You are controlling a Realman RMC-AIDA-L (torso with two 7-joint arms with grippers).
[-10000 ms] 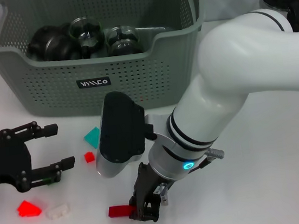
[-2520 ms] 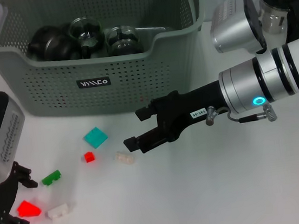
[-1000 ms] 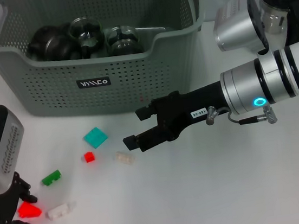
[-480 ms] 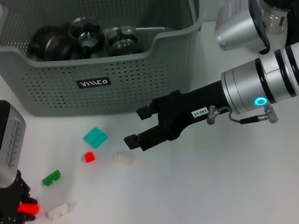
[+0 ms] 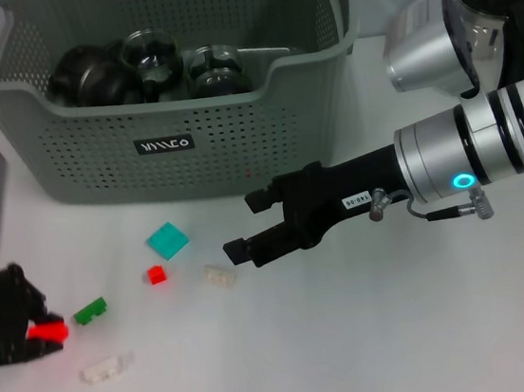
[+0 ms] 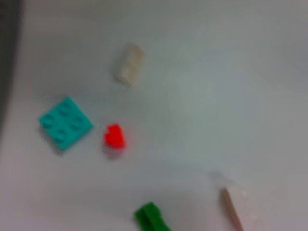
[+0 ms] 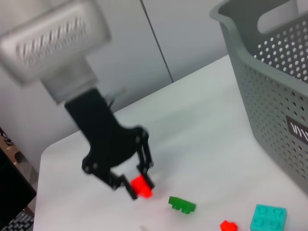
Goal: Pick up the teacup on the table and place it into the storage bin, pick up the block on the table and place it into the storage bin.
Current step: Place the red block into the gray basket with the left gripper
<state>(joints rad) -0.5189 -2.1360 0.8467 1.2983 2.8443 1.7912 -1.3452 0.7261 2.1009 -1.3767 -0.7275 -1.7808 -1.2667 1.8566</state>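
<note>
I should keep lifting the red block until it hangs over the storage bin's opening, because it is between my left gripper's fingers and clear of the green block.
My left gripper is at the table's front left, shut on a red block. The right wrist view shows that same gripper holding the red block just above the table. My right gripper hangs open and holding nothing in front of the storage bin, over the middle of the table. The grey-green perforated bin holds a dark teapot and glass cups. A glass jug with a black lid and handle shows at the far right behind my right arm.
Loose on the table lie a teal block, a small red block, a green block, a translucent block and a white block. The left wrist view shows the teal block, small red block and green block.
My left gripper closed on the red block and raised it just off the table. My right arm rose, and its gripper opened.
</note>
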